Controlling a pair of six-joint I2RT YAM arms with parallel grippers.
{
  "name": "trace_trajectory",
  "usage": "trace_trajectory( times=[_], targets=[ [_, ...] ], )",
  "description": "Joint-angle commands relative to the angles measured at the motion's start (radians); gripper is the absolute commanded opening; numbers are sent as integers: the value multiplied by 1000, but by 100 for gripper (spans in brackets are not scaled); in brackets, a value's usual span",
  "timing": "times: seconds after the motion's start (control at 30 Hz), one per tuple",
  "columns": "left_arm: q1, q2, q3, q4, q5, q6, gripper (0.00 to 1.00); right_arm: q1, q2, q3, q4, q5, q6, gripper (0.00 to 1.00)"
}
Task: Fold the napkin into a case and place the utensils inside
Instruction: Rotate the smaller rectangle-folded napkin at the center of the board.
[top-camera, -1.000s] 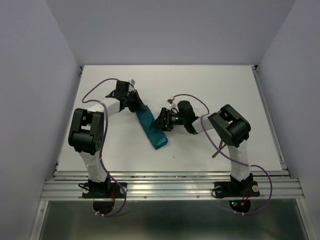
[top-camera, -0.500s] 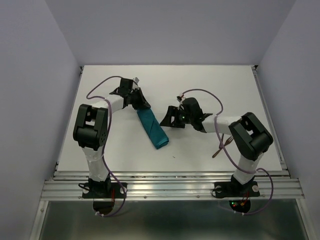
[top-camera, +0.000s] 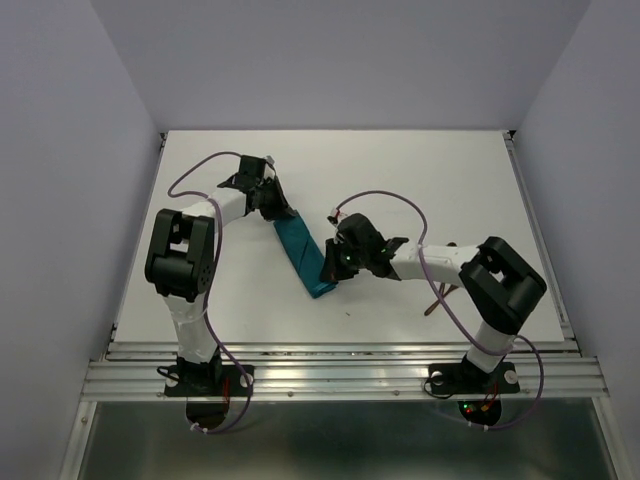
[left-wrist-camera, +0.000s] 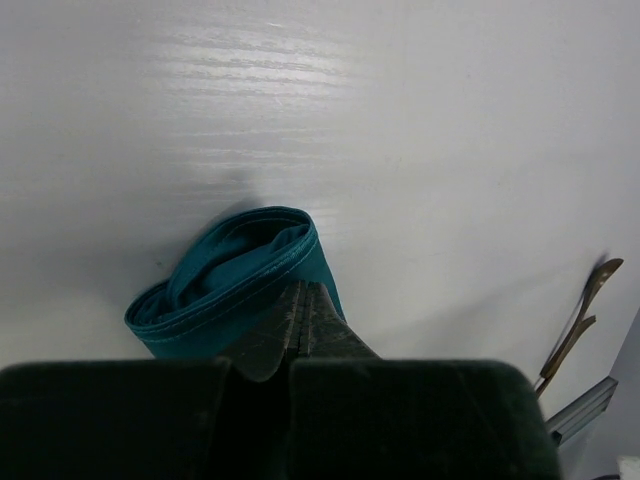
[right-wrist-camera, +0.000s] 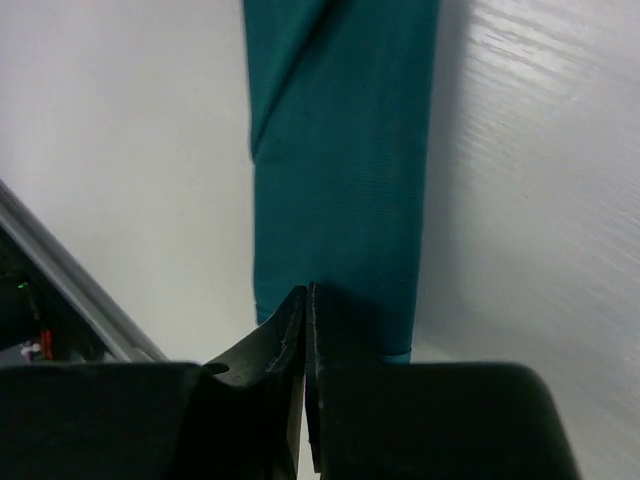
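The napkin case sits at a slant with its opening (left-wrist-camera: 232, 258) toward the far side. My right gripper should turn the napkin case's near end (top-camera: 321, 291) toward the utensils before I fill the case.
The napkin (top-camera: 303, 255) lies as a narrow teal case strip running diagonally across the middle of the table. My left gripper (top-camera: 281, 212) is at its far end, shut, its tips (left-wrist-camera: 303, 288) pinching the cloth beside the puffed open mouth (left-wrist-camera: 240, 280). My right gripper (top-camera: 329, 270) is at the strip's near end. Its jaws (right-wrist-camera: 306, 290) are pressed together on the napkin (right-wrist-camera: 340, 150) just inside its end edge. The reddish-brown utensils (top-camera: 436, 302) lie to the right, partly hidden by my right arm, and show at the edge of the left wrist view (left-wrist-camera: 578, 325).
The white table (top-camera: 420, 180) is enclosed by pale walls at the back and on both sides. A metal rail (top-camera: 340, 365) runs along the near edge and shows in the right wrist view (right-wrist-camera: 70, 300).
My right gripper came down and left from beside the strip onto its near end and went from open to shut. The left gripper stayed shut at the far end; the strip swung slightly.
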Motion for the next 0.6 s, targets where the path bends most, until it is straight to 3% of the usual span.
trace_trajectory(
  times=[0.0, 0.37, 0.57],
  targets=[
    [0, 7, -11, -2, -29, 21, 0, -11, 48, -12, -21, 12, 4, 5],
    [0, 10, -69, 4, -65, -1, 0, -11, 99, -1, -155, 229, -124, 3],
    [3, -25, -86, -8, -92, -4, 0, -11, 89, 17, -196, 462, -242, 2]
  ],
)
